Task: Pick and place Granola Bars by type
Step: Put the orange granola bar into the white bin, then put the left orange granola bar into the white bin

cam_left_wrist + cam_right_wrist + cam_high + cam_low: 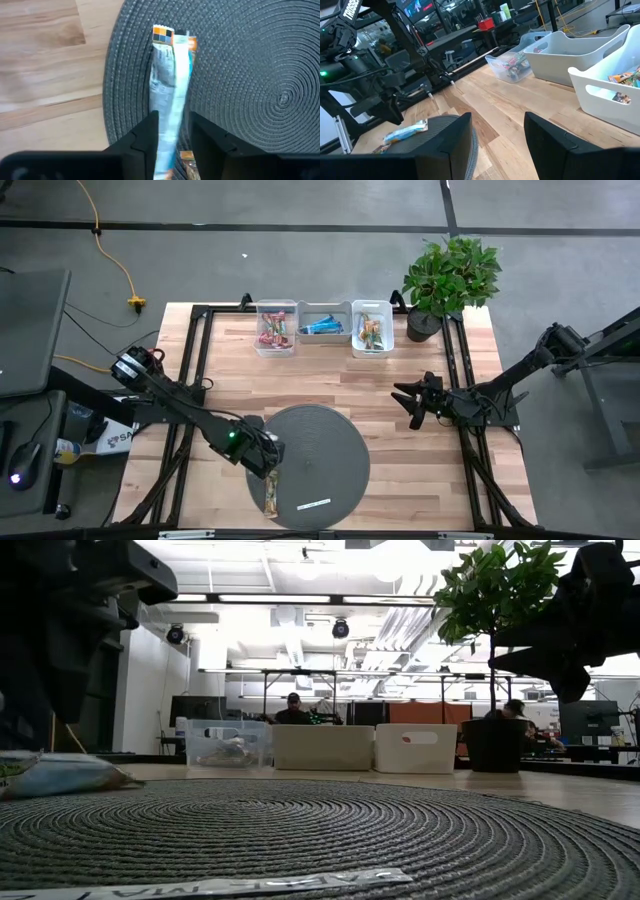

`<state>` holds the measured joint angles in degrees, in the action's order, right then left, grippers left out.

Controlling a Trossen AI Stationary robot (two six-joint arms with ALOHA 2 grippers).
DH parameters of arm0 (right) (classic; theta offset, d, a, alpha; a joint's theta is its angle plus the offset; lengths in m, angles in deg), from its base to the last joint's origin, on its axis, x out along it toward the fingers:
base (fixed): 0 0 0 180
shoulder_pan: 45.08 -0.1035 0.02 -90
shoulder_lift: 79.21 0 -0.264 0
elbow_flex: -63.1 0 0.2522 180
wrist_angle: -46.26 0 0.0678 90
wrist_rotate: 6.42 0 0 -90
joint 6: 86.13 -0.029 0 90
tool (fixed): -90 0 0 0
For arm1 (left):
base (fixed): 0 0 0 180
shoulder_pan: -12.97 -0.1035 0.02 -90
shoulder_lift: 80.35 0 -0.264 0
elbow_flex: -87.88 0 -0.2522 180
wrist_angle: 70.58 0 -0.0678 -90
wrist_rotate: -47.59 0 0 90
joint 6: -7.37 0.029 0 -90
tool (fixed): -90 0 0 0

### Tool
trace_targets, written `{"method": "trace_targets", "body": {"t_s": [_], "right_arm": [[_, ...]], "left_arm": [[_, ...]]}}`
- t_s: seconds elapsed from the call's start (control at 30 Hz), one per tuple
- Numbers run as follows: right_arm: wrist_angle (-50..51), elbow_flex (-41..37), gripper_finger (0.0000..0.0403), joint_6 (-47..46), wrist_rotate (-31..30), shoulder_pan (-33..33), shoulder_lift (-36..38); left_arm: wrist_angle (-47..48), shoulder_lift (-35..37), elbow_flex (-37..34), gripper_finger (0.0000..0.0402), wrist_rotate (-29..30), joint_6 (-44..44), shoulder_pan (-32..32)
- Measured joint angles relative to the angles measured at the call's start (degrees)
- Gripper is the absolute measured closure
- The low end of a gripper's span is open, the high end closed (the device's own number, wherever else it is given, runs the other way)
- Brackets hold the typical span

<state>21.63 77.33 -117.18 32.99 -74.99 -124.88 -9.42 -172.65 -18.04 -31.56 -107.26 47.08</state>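
Note:
My left gripper needs to open its fingers wide and lower them around the bar (171, 82), because they hover over the blue-and-white granola bar (167, 117) with too small a gap.
A blue-and-white granola bar (170, 80) lies at the left near edge of the round grey mat (330, 450); it also shows in the high view (271, 496), the low view (60, 775) and the right wrist view (406, 132). My left gripper (174, 117) (266, 472) is only part open above it. A bit of orange wrapper (187, 156) shows beside it; whether that is another bar, I cannot tell. My right gripper (412, 402) (497, 117) waits open over bare wood, right of the mat. Sorted bars lie in three bins at the far edge. My left gripper hovers over the bar with its two fingers (150, 135) apart, one to each long side, not touching it. The fingers slant down from the table's left and are above the bar. One end (165, 37) of it points at the near edge and rests on the mat.
A clear bin with red-pink bars (276, 330), a white bin with blue bars (324, 325) and a white bin with orange-green bars (372, 330) stand in a row. A potted plant (450, 275) stands at the far right corner. A white label strip (314, 503) lies on the mat.

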Motion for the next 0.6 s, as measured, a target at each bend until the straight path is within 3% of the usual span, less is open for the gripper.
{"method": "trace_targets", "body": {"t_s": [0.3, 0.47, 0.6], "right_arm": [[-0.02, 0.00, 0.0238, 0.00, 0.00, 0.00, 0.00], [0.00, 0.00, 0.0238, 0.00, 0.01, 0.00, 0.00], [0.00, 0.00, 0.0238, 0.00, 0.02, 0.00, 0.00]], "left_arm": [[-0.88, 0.00, 0.00, 0.0358, 0.15, 2.69, 0.00], [-1.29, -0.62, 0.02, 0.0355, -1.22, 6.42, 0.00], [-1.43, -2.03, 0.02, 0.0329, -2.86, 9.30, -0.01]]}}
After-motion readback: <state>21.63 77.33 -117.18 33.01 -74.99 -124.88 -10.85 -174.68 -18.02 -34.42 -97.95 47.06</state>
